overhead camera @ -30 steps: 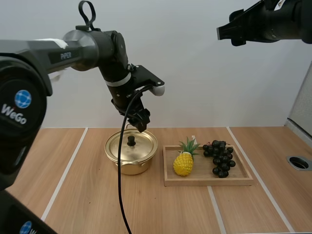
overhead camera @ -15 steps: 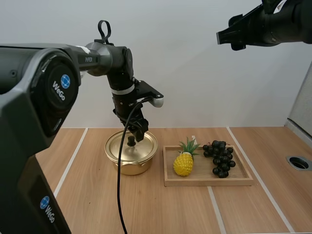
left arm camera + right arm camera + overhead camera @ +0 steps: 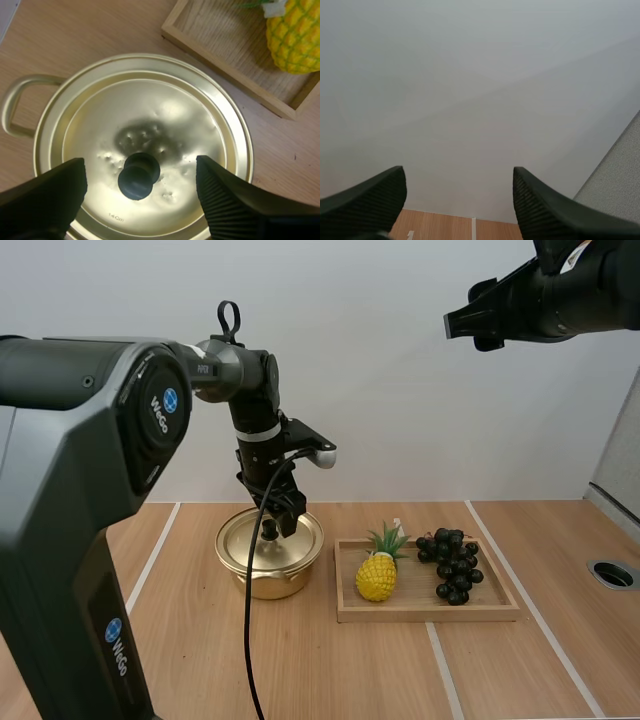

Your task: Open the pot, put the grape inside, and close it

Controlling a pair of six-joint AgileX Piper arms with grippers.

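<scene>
The lid's rim (image 3: pixel 252 544) sits clear of the pot's handle (image 3: pixel 16 91), so the lid will come off in one piece and the pot will stay standing when I lift the lid's knob.
A gold pot (image 3: pixel 268 562) stands on the table with its lid (image 3: pixel 145 145) on, a black knob (image 3: pixel 138 175) at the lid's middle. My left gripper (image 3: pixel 273 522) hangs open just above the knob, one finger (image 3: pixel 45 192) on each side of it, not touching. A bunch of dark grapes (image 3: pixel 451 563) lies at the right end of a wooden tray (image 3: pixel 430 610). My right gripper (image 3: pixel 468 322) is held high above the table's right side, open with nothing between its fingers (image 3: pixel 362 200).
A toy pineapple (image 3: pixel 378 570) lies on the tray's left end, close to the pot; its yellow body (image 3: pixel 295 35) and the tray's corner (image 3: pixel 225 75) show beside the lid. A round hole (image 3: pixel 612 574) is set in the table at far right.
My left gripper has come straight down to just over the lid's knob. The right arm has barely shifted.
</scene>
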